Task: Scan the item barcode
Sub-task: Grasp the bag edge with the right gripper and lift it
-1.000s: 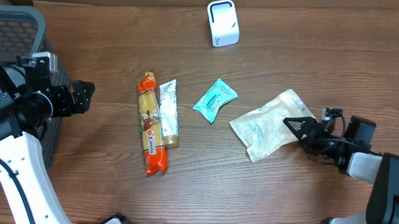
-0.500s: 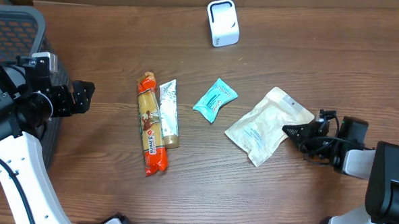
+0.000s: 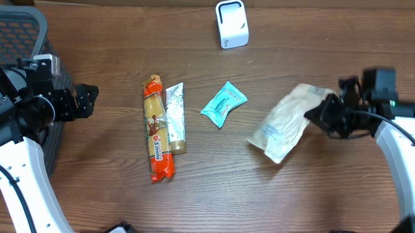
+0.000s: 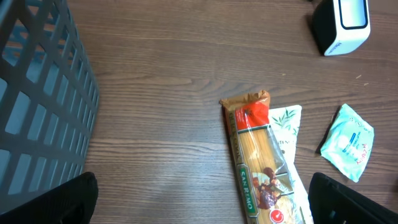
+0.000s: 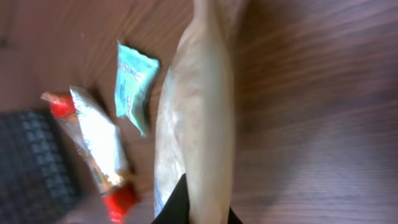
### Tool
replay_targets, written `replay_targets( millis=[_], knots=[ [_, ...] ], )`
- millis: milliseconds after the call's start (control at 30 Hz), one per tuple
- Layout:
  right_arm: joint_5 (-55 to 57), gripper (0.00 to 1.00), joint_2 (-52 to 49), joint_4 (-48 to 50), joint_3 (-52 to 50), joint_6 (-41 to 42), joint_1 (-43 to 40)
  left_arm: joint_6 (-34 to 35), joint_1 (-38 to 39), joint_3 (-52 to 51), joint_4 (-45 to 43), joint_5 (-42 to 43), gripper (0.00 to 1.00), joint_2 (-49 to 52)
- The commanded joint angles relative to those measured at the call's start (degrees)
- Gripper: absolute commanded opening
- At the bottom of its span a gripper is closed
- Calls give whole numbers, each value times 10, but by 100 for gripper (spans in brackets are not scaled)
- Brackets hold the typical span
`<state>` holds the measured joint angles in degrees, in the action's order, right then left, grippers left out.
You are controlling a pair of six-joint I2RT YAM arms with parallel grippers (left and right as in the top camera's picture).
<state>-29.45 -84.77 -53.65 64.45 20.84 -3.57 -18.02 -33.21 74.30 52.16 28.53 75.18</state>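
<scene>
My right gripper's pouch hangs tilted, its pale side up; next I lay it flat, hidden barcode up, before scanning.
The item in hand is a beige pouch with a pale label. My right gripper is shut on its right edge and holds it tilted above the table, right of centre. In the right wrist view the pouch stands edge-on and fills the middle, pinched between my black fingertips at the bottom. The white barcode scanner stands at the back centre, well apart from the pouch. My left gripper hovers open and empty at the far left, next to the basket.
A long pasta packet and a silver packet lie side by side left of centre. A teal sachet lies between them and the pouch. A grey mesh basket fills the left edge.
My right gripper closed on the pouch's edge, then lifted it almost straight up. The pouch now hangs tilted. The left arm has not moved.
</scene>
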Motion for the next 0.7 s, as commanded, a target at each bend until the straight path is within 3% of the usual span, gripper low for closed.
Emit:
replay_targets(
  millis=[0,133,333,500,667],
  knots=[
    [287,4,6,-114,126,-31,91,-9,-1,0,-1,9,100,2],
    [436,4,-28,-216,190,5,192,-9,-1,0,-1,9,100,2],
    [538,4,-151,-282,198,39,284,-9,-1,0,-1,9,100,2],
    [536,4,-238,-285,214,49,330,-9,-1,0,-1,9,99,2],
    [458,20,-277,-242,214,47,384,-9,-1,0,-1,9,100,2]
  ],
)
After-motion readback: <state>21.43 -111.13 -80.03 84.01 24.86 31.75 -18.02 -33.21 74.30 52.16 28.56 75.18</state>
